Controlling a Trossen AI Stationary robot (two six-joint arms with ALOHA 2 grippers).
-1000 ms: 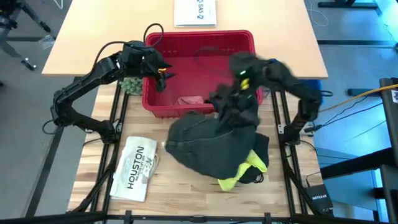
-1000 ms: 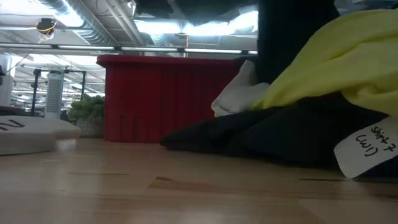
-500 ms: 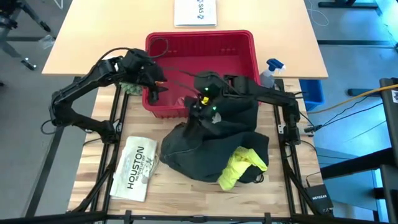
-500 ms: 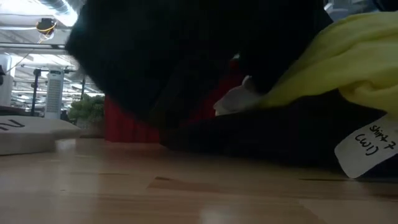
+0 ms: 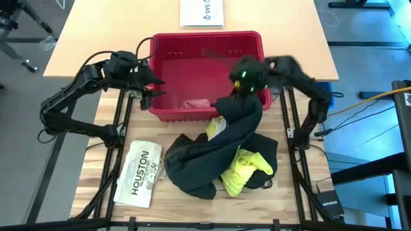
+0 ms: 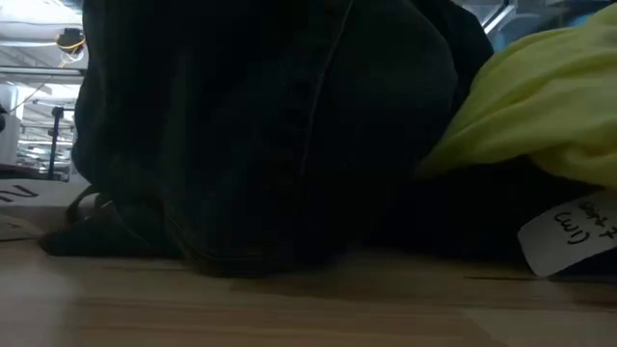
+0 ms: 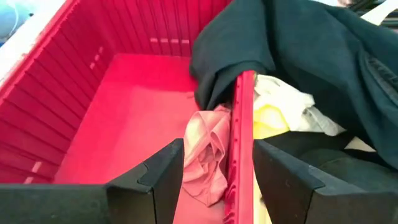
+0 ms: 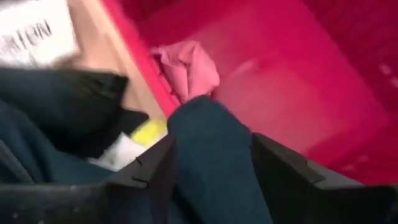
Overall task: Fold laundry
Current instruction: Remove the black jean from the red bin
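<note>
The pink cloth (image 5: 195, 103) is lying uncovered next to the dark trousers' end (image 5: 226, 106), so I expect the cloth to stay in the basket when I pull the trousers out.
The dark trousers (image 5: 212, 151) hang from the red basket's near rim (image 5: 173, 115) down onto the table, beside and partly over the yellow T-shirt (image 5: 241, 170). My right gripper (image 5: 241, 90) is above the basket's near right corner, fingers apart with trouser cloth (image 8: 211, 149) between them. A pink cloth (image 5: 196, 102) lies on the basket floor by the near wall. A white cloth (image 7: 283, 102) shows just outside that wall, under the trousers. My left gripper (image 5: 149, 97) hovers open at the basket's near left corner, with nothing between its fingers (image 7: 168, 174). My right gripper has a thick fold of the trousers (image 8: 214, 134) filling the gap between its parted fingers. The fingers slant down from above the basket's near right part. The cloth runs over the near rim and ends on the table. Whether the fingers press it, I cannot tell.
The flat white item printed "HOUSTON" (image 5: 139, 173) lies at the near left. A white sheet (image 5: 201, 11) sits at the far edge. A paper tag (image 6: 569, 231) hangs from the heap. In the low view the trousers (image 6: 270, 135) hide the basket. Bare wood shows along the near edge.
My right gripper swung toward the table's left over the basket's near rim, then back right, dragging the trousers. They now drape over the rim and reach farther near-left, with more of the yellow T-shirt uncovered. My left gripper drew back toward the table's left edge.
</note>
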